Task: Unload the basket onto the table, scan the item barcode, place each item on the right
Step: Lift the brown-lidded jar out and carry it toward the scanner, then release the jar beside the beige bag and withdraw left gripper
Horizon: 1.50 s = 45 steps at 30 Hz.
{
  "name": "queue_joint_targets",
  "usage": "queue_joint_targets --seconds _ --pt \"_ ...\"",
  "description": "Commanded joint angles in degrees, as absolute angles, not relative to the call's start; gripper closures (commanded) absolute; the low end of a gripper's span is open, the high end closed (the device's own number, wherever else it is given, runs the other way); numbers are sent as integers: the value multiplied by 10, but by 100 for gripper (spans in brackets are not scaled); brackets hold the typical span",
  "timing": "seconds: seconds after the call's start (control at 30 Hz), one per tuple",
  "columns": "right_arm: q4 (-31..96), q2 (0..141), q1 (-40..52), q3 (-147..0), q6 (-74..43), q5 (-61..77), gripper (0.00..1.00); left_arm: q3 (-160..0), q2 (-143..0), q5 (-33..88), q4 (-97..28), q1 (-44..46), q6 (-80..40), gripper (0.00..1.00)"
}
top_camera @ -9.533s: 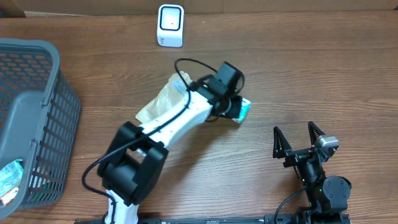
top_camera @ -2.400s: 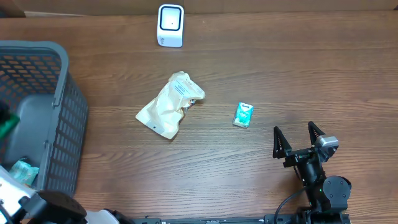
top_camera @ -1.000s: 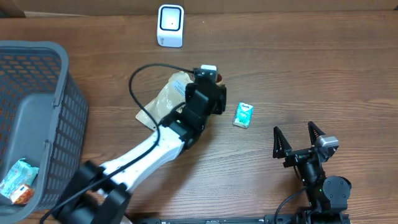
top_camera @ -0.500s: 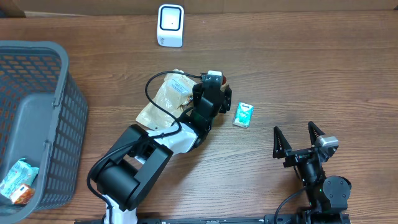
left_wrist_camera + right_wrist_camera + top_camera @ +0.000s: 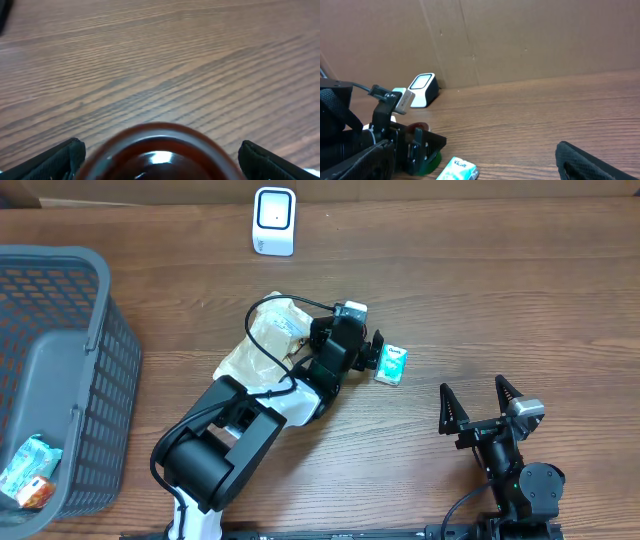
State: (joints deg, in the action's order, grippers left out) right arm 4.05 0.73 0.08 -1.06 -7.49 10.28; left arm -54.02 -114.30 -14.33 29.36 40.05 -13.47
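Note:
The red item (image 5: 160,158) stands free in the open fingers, so my left gripper should go next to the grey basket and close on the packet inside (image 5: 29,464).
My left gripper (image 5: 364,346) hangs low over the table between a beige pouch (image 5: 258,348) and a small teal tissue pack (image 5: 391,365). In the left wrist view its jaws stand wide, one black fingertip (image 5: 56,161) at each side of a round dark-red item (image 5: 157,152). That item fills the gap between them and is blurred. From the right wrist view the red item (image 5: 414,128) shows behind the left gripper (image 5: 415,147), with something green at its base. The white barcode scanner (image 5: 274,220) stands at the far edge. My right gripper (image 5: 481,402) rests open and empty at the front right.
A grey mesh basket (image 5: 60,270) fills the left side, with a packet (image 5: 25,472) lying in its bottom. A cardboard wall (image 5: 530,35) rises behind the scanner (image 5: 422,84). Bare wood lies between the tissue pack and the right gripper.
The left arm came from the basket to the middle of the table. Over the last second it shifted slightly right toward the tissue pack and its jaws spread wider. The right arm has not moved.

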Motion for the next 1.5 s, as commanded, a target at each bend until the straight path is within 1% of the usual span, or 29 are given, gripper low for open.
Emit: queue_joint_targets --seconds 0.0,0.1,0.27,0.4,0.53,0.77,0.87,0.97,1.03,1.17,1.27,1.33,1.47 --pt "37 4 -1 -5 -74 106 0 -543 -1082 -123 289 404 -114 0" --pt "37 4 -1 -5 -74 106 0 -552 -1021 -119 235 397 -127 0" --pt "37 4 -1 -5 -74 106 0 -592 -911 -116 98 367 -159 0" --pt "37 4 -1 -5 -74 106 0 -654 -837 -76 -38 339 -159 0" --pt "37 4 -1 -5 -74 106 0 -732 -776 -59 -203 301 -159 0" --pt "37 4 -1 -5 -74 106 0 -892 -693 -61 -452 192 -158 0" --pt "37 4 -1 -5 -74 106 0 -937 -667 -73 -519 127 -154 1" --pt "37 4 -1 -5 -74 106 0 -959 -642 -91 -579 36 -190 0" --pt "37 4 -1 -5 -74 106 0 -965 -627 -92 -615 -44 -222 0" --pt "37 4 -1 -5 -74 106 0 -965 -617 -92 -658 -187 -234 1" --pt "37 4 -1 -5 -74 106 0 -960 -633 -92 -683 -297 -246 0" --pt "37 4 -1 -5 -74 106 0 -955 -652 -91 -690 -352 -250 0" --pt "37 4 -1 -5 -74 106 0 -949 -714 -88 -707 -429 -253 1"
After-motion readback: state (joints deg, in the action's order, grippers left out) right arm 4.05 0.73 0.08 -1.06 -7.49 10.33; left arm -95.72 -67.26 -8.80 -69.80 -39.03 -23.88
